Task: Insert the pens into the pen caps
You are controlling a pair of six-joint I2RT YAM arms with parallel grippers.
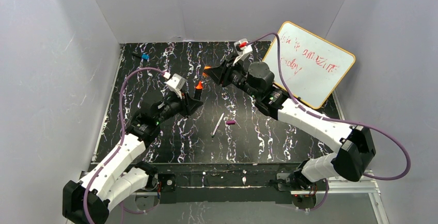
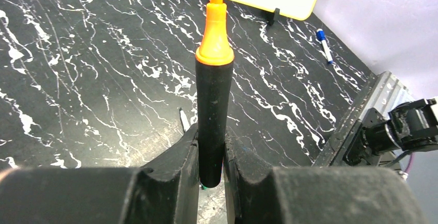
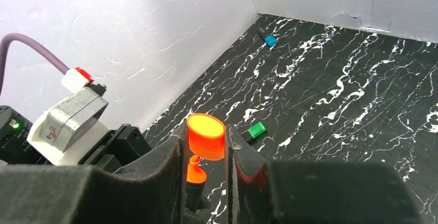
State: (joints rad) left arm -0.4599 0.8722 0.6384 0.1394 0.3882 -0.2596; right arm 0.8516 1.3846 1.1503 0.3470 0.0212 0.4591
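My right gripper should keep lowering the cap until it covers the marker's tip, because the orange cap's closed end (image 3: 206,126) points away from the black marker's tip (image 1: 199,84).
My left gripper (image 1: 194,99) (image 2: 210,154) is shut on the orange-tipped black marker (image 1: 199,86) (image 2: 213,100) and holds it above the table, tip pointing up and away. My right gripper (image 1: 212,72) (image 3: 205,133) is shut on the orange cap (image 1: 206,69) (image 3: 205,137), just beyond that tip and a little apart from it. The marker's tip also shows in the right wrist view (image 3: 195,171). The white pen (image 1: 217,125) and the purple cap (image 1: 230,122) lie side by side mid-table. A short black marker with a green end (image 3: 253,131) lies on the table.
A whiteboard (image 1: 310,64) leans at the back right, with a blue-capped marker (image 2: 324,45) by its foot. Another blue-ended marker (image 1: 144,57) (image 3: 267,38) lies at the back left. White walls enclose the black marbled table (image 1: 170,146).
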